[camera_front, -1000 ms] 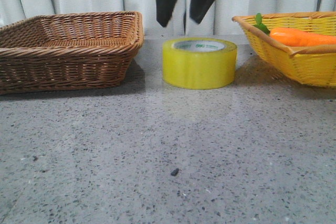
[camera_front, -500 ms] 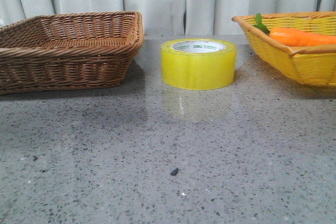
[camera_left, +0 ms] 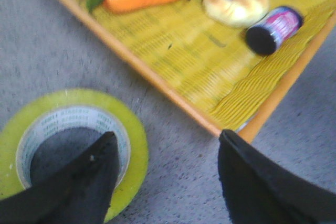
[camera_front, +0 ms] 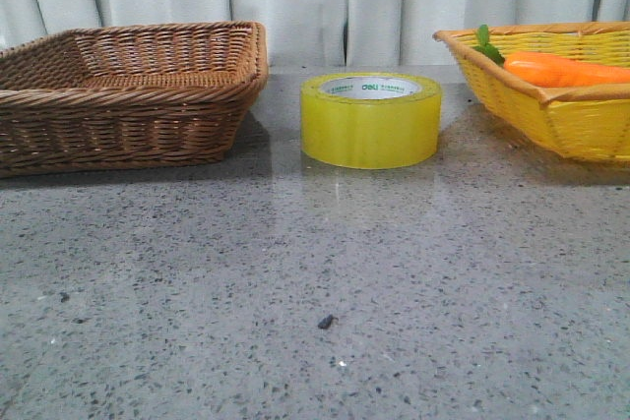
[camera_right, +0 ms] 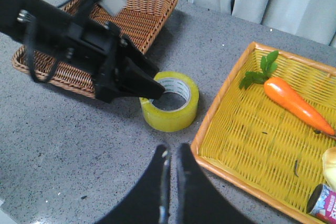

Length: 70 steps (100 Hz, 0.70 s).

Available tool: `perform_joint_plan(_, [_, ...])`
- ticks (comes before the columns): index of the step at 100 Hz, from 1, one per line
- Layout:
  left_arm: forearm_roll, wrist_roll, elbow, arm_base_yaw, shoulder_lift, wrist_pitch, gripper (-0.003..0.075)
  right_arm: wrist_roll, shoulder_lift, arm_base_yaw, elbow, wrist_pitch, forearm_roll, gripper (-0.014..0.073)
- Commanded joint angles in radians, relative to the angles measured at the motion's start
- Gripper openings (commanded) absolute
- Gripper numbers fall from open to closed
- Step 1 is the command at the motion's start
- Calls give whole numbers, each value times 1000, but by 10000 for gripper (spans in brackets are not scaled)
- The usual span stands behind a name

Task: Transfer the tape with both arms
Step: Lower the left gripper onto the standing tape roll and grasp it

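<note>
My gripper will lower the tape (camera_front: 370,135) inside beside the brown basket's end (camera_front: 246,100), and the tape will come to rest tilted, because that end slopes inward toward the basket's bottom.
The tape (camera_front: 369,120), a wide yellow roll with a white core, lies flat on the grey table between two baskets. My left gripper (camera_left: 165,140) hangs open above it. One finger (camera_left: 79,182) is over the core hole and the other (camera_left: 262,182) is over bare table beside the yellow basket. In the right wrist view the left gripper (camera_right: 156,86) points down at the tape (camera_right: 169,103) from the brown basket's side. My right gripper (camera_right: 170,153) is shut with nothing in it, high above the table on the near side of the tape.
A brown wicker basket (camera_front: 128,95) stands left of the tape. A yellow basket (camera_front: 551,105) stands to the right and holds a carrot (camera_front: 561,68), a bread roll (camera_left: 236,6) and a can (camera_left: 273,27). A dark speck (camera_front: 326,322) lies on the near table.
One second ago the right gripper's fingers hung in the front view above the tape. They rose out of view, and now only a dark tip shows at the top edge. The tape stays put.
</note>
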Motion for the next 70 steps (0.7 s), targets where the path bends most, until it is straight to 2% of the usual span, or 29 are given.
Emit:
perform_joint_plan(1, [-19,-17,-39,-7,-1,-22,391,7,-7,-4,-18,-56,-16,-68])
perform_joint_plan(23, [-18,-13,-39,-17,66,-63,451,7,-7,-4,-18,-76,-16,-68])
perform_joint_plan(59, [-15,-6,-39,-27,151,-108,449,7,-7,-4,-14,-84,-16,-68])
perform_joint_plan(70, [-16,-6,-39,-30,166,-106,411,7,-7,-4,-14,-84,-16,-68])
